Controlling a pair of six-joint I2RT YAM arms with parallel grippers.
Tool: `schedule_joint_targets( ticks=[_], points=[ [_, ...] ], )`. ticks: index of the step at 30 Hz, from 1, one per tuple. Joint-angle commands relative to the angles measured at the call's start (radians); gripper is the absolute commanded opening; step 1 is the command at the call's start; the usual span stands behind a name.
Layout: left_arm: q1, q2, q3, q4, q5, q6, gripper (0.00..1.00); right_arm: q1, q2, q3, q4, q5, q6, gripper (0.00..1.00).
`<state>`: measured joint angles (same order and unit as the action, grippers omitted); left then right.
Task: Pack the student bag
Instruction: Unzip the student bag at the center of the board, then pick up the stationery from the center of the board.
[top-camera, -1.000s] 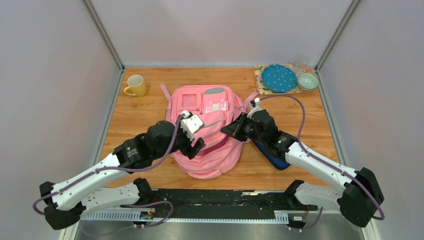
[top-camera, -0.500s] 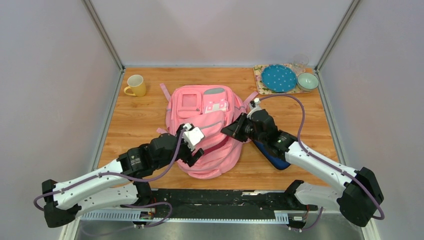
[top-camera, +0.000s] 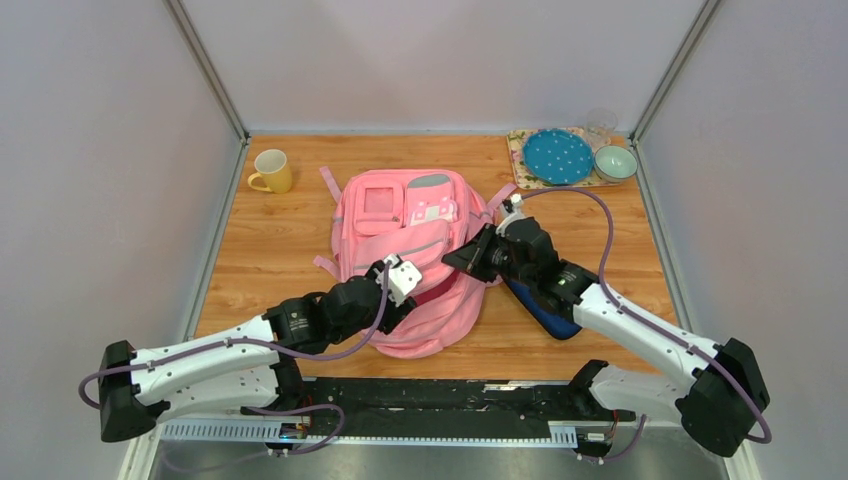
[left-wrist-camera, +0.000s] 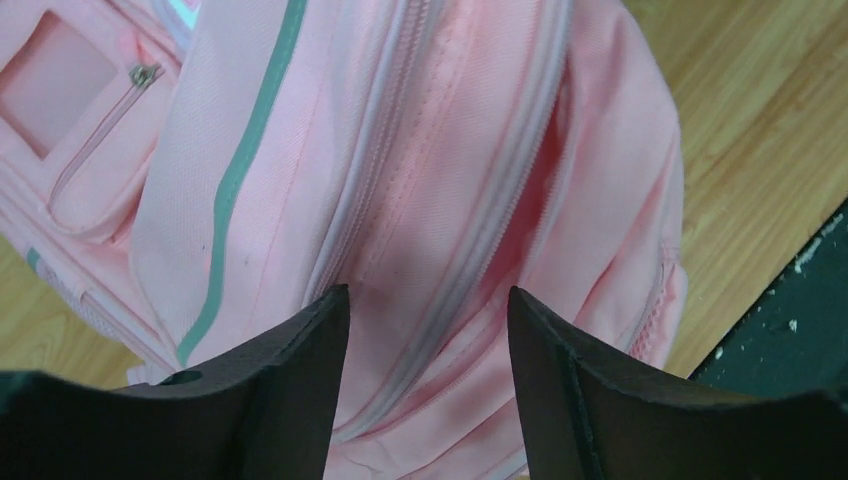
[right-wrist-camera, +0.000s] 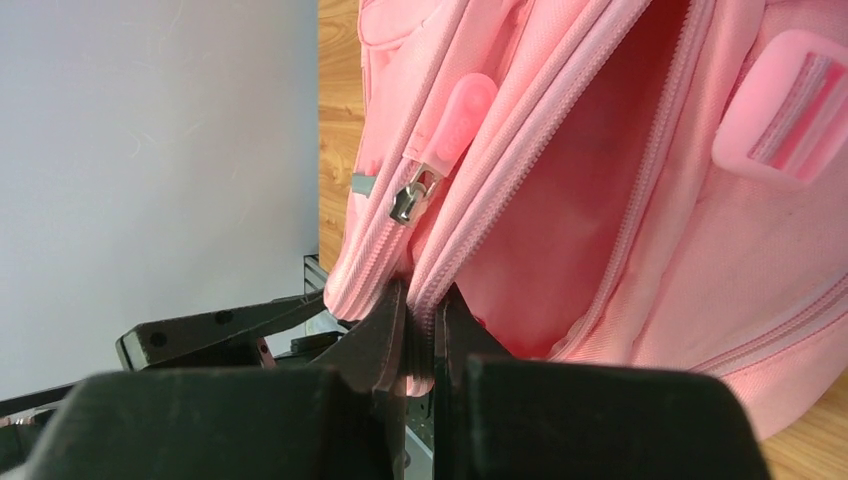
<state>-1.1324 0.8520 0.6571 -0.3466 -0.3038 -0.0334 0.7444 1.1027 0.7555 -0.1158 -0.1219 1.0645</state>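
Next, my right gripper lets go of the bag's zip edge (right-wrist-camera: 452, 258) and moves away before my left gripper takes the navy-blue pouch (top-camera: 541, 314), because my right arm lies over the pouch.
The pink student bag (top-camera: 420, 225) lies flat mid-table, front pockets up. My right gripper (top-camera: 460, 262) is at its right side. In the right wrist view my right gripper (right-wrist-camera: 421, 303) is shut on the bag's zip edge (right-wrist-camera: 425, 290) and holds the main compartment (right-wrist-camera: 590, 200) open. A metal zip pull (right-wrist-camera: 410, 203) hangs just above the fingers. My left gripper (top-camera: 404, 302) is over the bag's near part. In the left wrist view my left gripper (left-wrist-camera: 428, 297) is open and empty above the pink fabric and a zip line (left-wrist-camera: 470, 250).
A navy-blue pouch (top-camera: 545, 312) lies on the table under my right arm. A yellow mug (top-camera: 272, 171) stands at the back left. A tray (top-camera: 518, 150) at the back right holds a blue dotted plate (top-camera: 557, 156), a bowl (top-camera: 615, 162) and a glass (top-camera: 601, 122).
My left arm has drawn back toward the near edge and to the right across the bag, gripper still open. My right gripper has kept its hold and place.
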Motion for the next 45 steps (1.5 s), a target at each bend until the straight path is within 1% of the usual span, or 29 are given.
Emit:
schedule_joint_targets(
  ticks=[1, 2, 3, 4, 5, 6, 7, 8, 9, 10, 12, 13, 14, 16, 17, 18, 20, 24, 25, 27, 28, 29, 31, 32, 35, 36, 40, 42, 45],
  points=[
    [-0.003, 0.004, 0.004, 0.041, -0.223, -0.031, 0.58, 0.004, -0.078, 0.047, 0.056, -0.044, -0.015, 0.01],
    [-0.003, -0.004, 0.001, 0.046, -0.239, -0.034, 0.52, 0.003, -0.092, 0.044, 0.054, -0.045, -0.021, 0.01],
    [-0.003, -0.01, -0.005, 0.049, -0.248, -0.034, 0.39, 0.003, -0.098, 0.047, 0.045, -0.051, -0.043, 0.02],
    [-0.003, -0.016, -0.01, 0.058, -0.254, -0.034, 0.35, 0.003, -0.105, 0.051, 0.01, -0.053, -0.055, 0.05],
    [-0.003, -0.027, -0.013, 0.06, -0.256, -0.036, 0.26, 0.003, -0.112, 0.056, -0.014, -0.048, -0.066, 0.09],
    [-0.003, -0.03, -0.017, 0.061, -0.256, -0.039, 0.21, 0.001, -0.128, 0.065, -0.04, -0.033, -0.093, 0.14],
    [-0.003, -0.036, -0.019, 0.061, -0.258, -0.043, 0.17, 0.003, -0.141, 0.068, -0.097, -0.018, -0.104, 0.3],
    [-0.003, -0.041, -0.022, 0.058, -0.259, -0.046, 0.12, 0.001, -0.153, 0.07, -0.128, 0.025, -0.116, 0.38],
    [-0.003, -0.045, -0.024, 0.049, -0.261, -0.051, 0.1, 0.003, -0.185, 0.07, -0.157, 0.053, -0.127, 0.43],
    [-0.003, -0.047, -0.022, 0.04, -0.267, -0.06, 0.09, 0.003, -0.202, 0.064, -0.218, 0.083, -0.139, 0.51],
    [-0.003, -0.056, -0.016, 0.02, -0.273, -0.074, 0.09, 0.003, -0.246, 0.053, -0.281, 0.197, -0.152, 0.56],
    [-0.003, -0.059, -0.014, -0.001, -0.279, -0.089, 0.11, 0.003, -0.3, 0.038, -0.348, 0.237, -0.161, 0.58],
    [-0.003, -0.073, -0.01, -0.015, -0.278, -0.1, 0.25, 0.0, -0.328, 0.028, -0.384, 0.319, -0.161, 0.59],
    [-0.003, -0.088, 0.007, -0.064, -0.273, -0.134, 0.46, -0.002, -0.419, 0.01, -0.5, 0.411, -0.158, 0.63],
    [-0.003, -0.112, 0.015, -0.078, -0.267, -0.149, 0.64, -0.01, -0.446, -0.002, -0.542, 0.497, -0.143, 0.64],
    [-0.003, -0.128, 0.036, -0.104, -0.256, -0.163, 0.7, -0.014, -0.476, -0.01, -0.626, 0.54, -0.13, 0.65],
    [-0.003, -0.175, 0.064, -0.121, -0.21, -0.204, 0.83, -0.039, -0.552, -0.034, -0.701, 0.634, -0.092, 0.69],
    [-0.003, -0.24, 0.127, -0.1, -0.117, -0.272, 0.83, -0.115, -0.616, -0.071, -0.809, 0.686, -0.064, 0.76],
    [-0.003, -0.246, 0.131, -0.094, -0.1, -0.279, 0.83, -0.137, -0.615, -0.077, -0.82, 0.689, -0.063, 0.81],
    [-0.003, -0.242, 0.151, -0.089, -0.071, -0.289, 0.83, -0.226, -0.592, -0.094, -0.828, 0.673, -0.084, 0.84],
    [-0.003, -0.234, 0.157, -0.089, -0.032, -0.292, 0.83, -0.27, -0.578, -0.096, -0.823, 0.642, -0.099, 0.85],
    [-0.003, -0.205, 0.162, -0.091, -0.014, -0.292, 0.83, -0.371, -0.561, -0.099, -0.811, 0.546, -0.125, 0.86],
    [-0.003, -0.168, 0.179, -0.106, 0.035, -0.304, 0.83, -0.483, -0.5, -0.128, -0.743, 0.44, -0.202, 0.86],
    [-0.003, -0.125, 0.19, -0.114, 0.052, -0.31, 0.83, -0.593, -0.477, -0.14, -0.72, 0.332, -0.224, 0.86],
    [-0.003, -0.065, 0.196, -0.109, 0.141, -0.333, 0.83, -0.735, -0.431, -0.18, -0.656, 0.185, -0.29, 0.87],
    [-0.003, -0.054, 0.191, -0.097, 0.178, -0.342, 0.84, -0.782, -0.426, -0.191, -0.638, 0.168, -0.302, 0.87],
    [-0.003, -0.018, 0.159, -0.013, 0.267, -0.367, 0.84, -0.843, -0.417, -0.245, -0.618, 0.154, -0.331, 0.87],
    [-0.003, 0.013, 0.138, 0.074, 0.298, -0.402, 0.84, -0.863, -0.411, -0.284, -0.575, 0.101, -0.327, 0.87],
    [-0.003, 0.103, 0.154, 0.145, 0.353, -0.444, 0.84, -0.872, -0.388, -0.32, -0.517, 0.038, -0.301, 0.87]
  ],
)
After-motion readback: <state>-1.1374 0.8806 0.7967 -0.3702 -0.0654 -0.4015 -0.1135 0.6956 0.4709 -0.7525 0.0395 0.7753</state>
